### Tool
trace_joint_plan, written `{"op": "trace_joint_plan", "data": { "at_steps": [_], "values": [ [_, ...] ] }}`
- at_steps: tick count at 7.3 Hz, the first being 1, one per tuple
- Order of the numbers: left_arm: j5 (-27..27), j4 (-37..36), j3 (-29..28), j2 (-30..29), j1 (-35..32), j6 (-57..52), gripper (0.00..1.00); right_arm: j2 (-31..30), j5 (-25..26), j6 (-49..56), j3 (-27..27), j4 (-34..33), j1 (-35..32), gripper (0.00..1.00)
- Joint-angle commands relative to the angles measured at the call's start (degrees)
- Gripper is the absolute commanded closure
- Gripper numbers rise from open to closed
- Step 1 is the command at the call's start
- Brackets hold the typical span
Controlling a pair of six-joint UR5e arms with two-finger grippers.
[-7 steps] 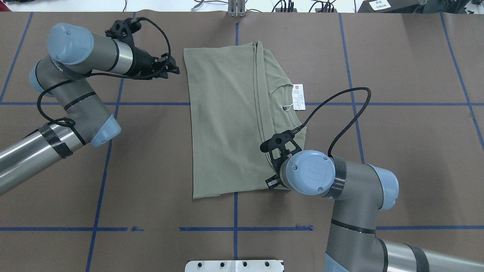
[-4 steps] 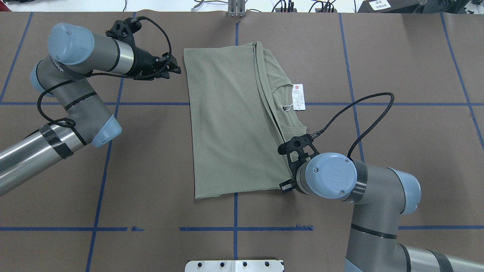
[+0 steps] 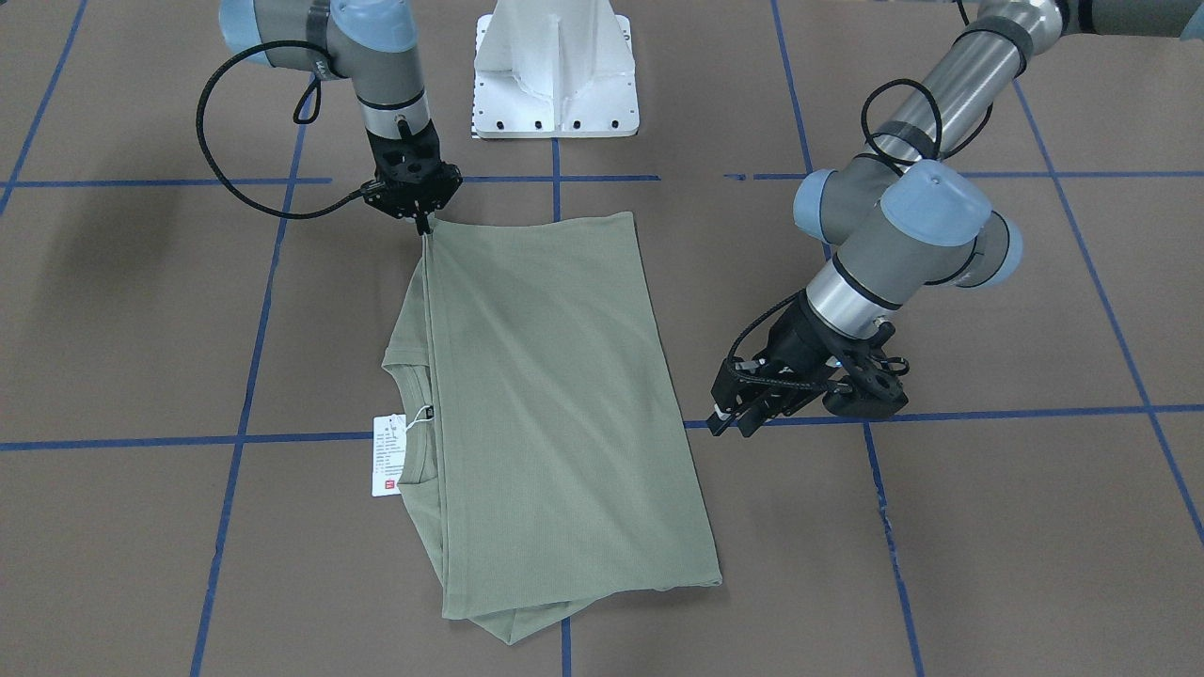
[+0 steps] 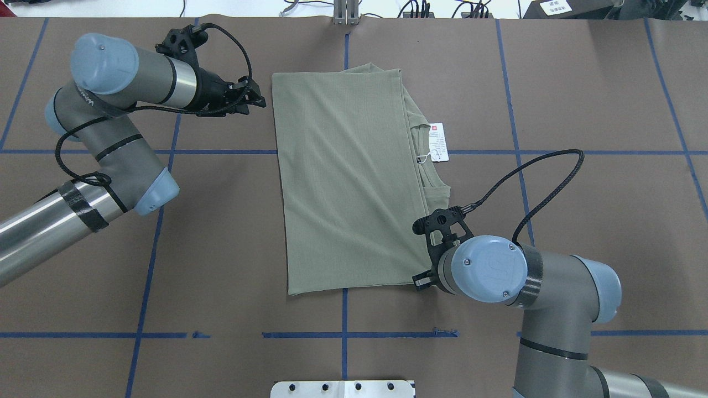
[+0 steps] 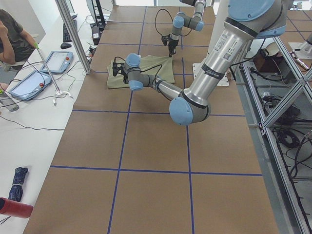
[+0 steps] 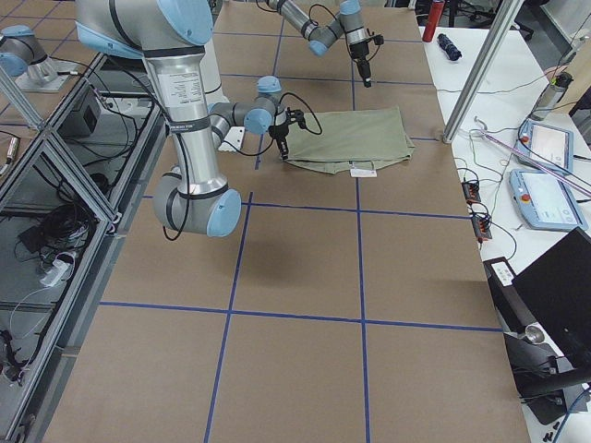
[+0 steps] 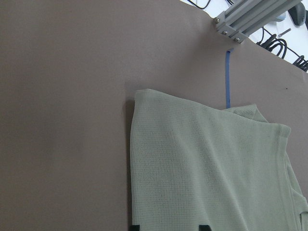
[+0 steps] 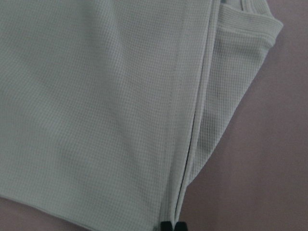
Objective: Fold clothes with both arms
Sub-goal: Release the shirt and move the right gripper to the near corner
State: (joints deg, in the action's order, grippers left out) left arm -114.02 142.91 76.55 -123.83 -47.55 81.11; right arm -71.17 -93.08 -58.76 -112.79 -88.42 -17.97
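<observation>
My right gripper should open, turn and take both layers (image 8: 184,191) together, because it is pinching only the shirt's top layer and the lower layer's edge (image 8: 193,179) is outside its fingers.
The sage-green shirt (image 4: 348,182) lies folded into a tall rectangle on the brown table, also seen in the front view (image 3: 546,395). Its neckline and white hang tag (image 4: 437,141) stick out on the right side. My right gripper (image 4: 421,279) is shut on the near right corner of the top layer; the front view (image 3: 422,224) and the right wrist view (image 8: 173,226) show it pinching the fabric edge. My left gripper (image 4: 259,99) is open and empty, just left of the shirt's far left corner, apart from it; the left wrist view (image 7: 170,227) shows its tips spread.
The white pedestal base (image 3: 555,75) stands at the robot's edge of the table. An aluminium post (image 4: 345,14) and cables sit at the far edge. Blue tape lines cross the brown mat. An operator (image 5: 14,39) and tablets are beside the table's far side.
My right gripper has moved right with the top layer's corner, drawing that layer's edge over more of the shirt. The left arm has hardly moved.
</observation>
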Motion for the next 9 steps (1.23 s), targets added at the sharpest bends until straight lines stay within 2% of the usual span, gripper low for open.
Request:
{"op": "trace_joint_plan", "data": {
  "at_steps": [1, 2, 5, 7, 9],
  "values": [
    [0.0, 0.0, 0.0, 0.0, 0.0, 0.0, 0.49, 0.2, -0.2, -0.7, -0.6, 0.0, -1.4, 0.00],
    [0.1, 0.0, 0.0, 0.0, 0.0, 0.0, 0.49, 0.2, -0.1, -4.9, -1.1, 0.7, -1.8, 0.00],
    [0.1, 0.0, 0.0, -0.1, 0.0, 0.1, 0.49, -0.5, 0.6, -35.3, -0.4, 3.9, -1.7, 0.00],
    [0.2, -0.1, 0.0, -0.4, 0.1, 0.1, 0.49, -0.8, 2.2, -50.3, 1.2, 3.9, -1.5, 0.00],
    [0.2, -0.1, 0.0, -0.5, 0.3, 0.1, 0.49, -0.4, 4.5, -54.9, 3.3, 3.9, 1.1, 0.04]
  ]
}}
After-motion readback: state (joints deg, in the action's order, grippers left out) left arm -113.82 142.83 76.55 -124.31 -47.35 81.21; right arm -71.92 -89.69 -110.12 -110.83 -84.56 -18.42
